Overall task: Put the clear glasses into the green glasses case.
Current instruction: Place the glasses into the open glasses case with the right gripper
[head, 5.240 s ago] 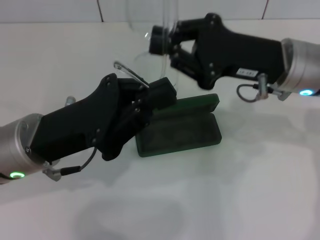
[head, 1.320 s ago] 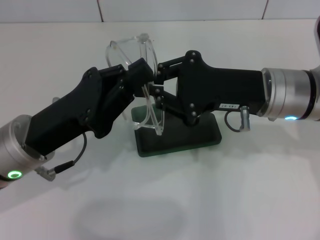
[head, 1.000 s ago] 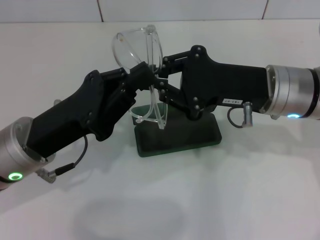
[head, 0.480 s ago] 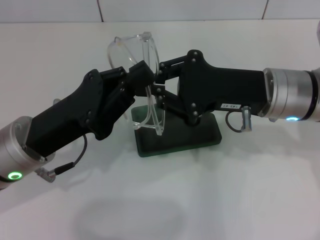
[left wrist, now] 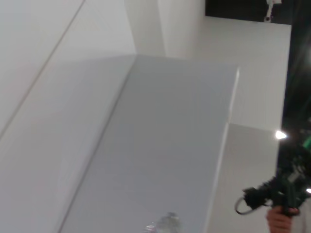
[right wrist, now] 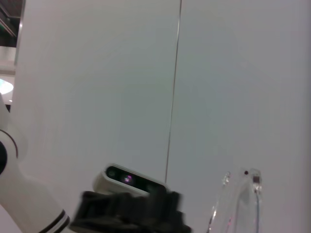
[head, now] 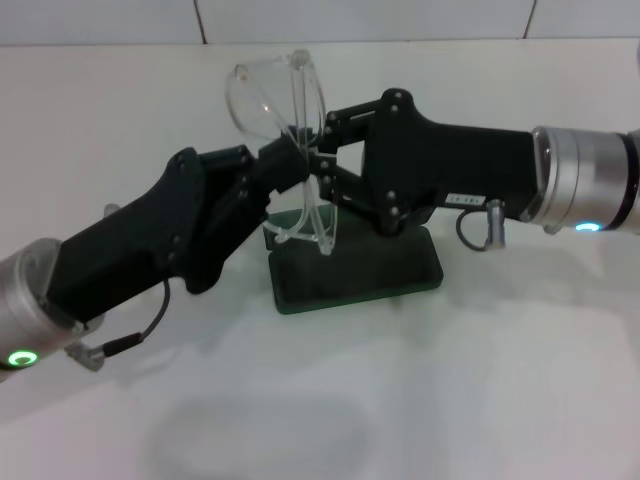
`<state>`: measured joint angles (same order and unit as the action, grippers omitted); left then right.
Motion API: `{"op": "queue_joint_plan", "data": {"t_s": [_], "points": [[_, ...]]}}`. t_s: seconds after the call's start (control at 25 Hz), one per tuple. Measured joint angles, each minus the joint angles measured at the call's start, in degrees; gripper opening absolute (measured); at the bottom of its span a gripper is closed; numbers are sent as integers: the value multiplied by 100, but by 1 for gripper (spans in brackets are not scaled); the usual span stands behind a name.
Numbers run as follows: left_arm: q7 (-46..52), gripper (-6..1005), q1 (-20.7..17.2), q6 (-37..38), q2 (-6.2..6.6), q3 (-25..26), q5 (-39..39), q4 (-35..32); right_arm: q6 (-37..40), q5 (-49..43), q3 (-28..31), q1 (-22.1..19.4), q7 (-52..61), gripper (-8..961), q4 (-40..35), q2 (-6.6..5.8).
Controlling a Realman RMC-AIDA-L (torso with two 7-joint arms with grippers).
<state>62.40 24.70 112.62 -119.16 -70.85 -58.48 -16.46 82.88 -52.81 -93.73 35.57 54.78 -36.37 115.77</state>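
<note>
Next, I open my left gripper and move it away before my right gripper lays the clear glasses [head: 302,88] along the green glasses case [head: 355,270], because the glasses are upright in both grippers.
The clear glasses [head: 268,98] stand upright in the air, one lens on top and the other [head: 312,226] below, just above the far-left end of the green glasses case [head: 365,272]. The case lies open on the white table; its lid is mostly hidden behind my right arm. My left gripper [head: 288,163] comes in from the left and is shut on the glasses' middle. From the right, my right gripper [head: 320,160] is also shut on the frame. In the right wrist view a clear edge of the glasses [right wrist: 241,199] shows beside the left gripper's black body [right wrist: 129,208].
The white table [head: 480,380] spreads around the case, with a tiled wall edge at the back. The left wrist view shows mostly walls and a ceiling corner.
Held by both grippers, the glasses rocked up and down over the last second and now sit slightly higher and tilted right. Five seconds ago the right gripper held them high above the case.
</note>
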Motion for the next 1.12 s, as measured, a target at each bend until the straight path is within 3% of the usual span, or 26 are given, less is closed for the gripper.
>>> {"op": "queue_joint_plan", "data": {"t_s": [0.12,0.32,0.48,0.6,0.68,0.8,0.92,1.12], "points": [[0,73,-29,235,122,11,-81,-36,-61,-29,46,-13,101,121,-121,-67],[293,74,-403,388,602,-6,-211,-535,-133,-584,659,-397,767,122,-1032,-246],[506,75,-650,386,978,3,-453,-761,-66,-2272,1477,-634,2322,122,-2524,-281],[517,75,-721,382,1183,22,-695,-764,150,-3908,1673,-604,3882,123,-3787,-278],[516,75,-724,377,1246,38,-819,-765,417,-4774,1694,-425,4746,123,-4345,-258],[517,76,-704,372,1312,45,-915,-766,1075,-5943,1682,113,5712,123,-4740,-122],[660,118,-629,282,1429,46,-1009,-811,1413,-6817,1468,681,6301,124,-4641,-7],[917,180,-645,-9,1539,373,-1612,-1318,1451,-7720,754,1446,6835,124,-4156,13]]}}
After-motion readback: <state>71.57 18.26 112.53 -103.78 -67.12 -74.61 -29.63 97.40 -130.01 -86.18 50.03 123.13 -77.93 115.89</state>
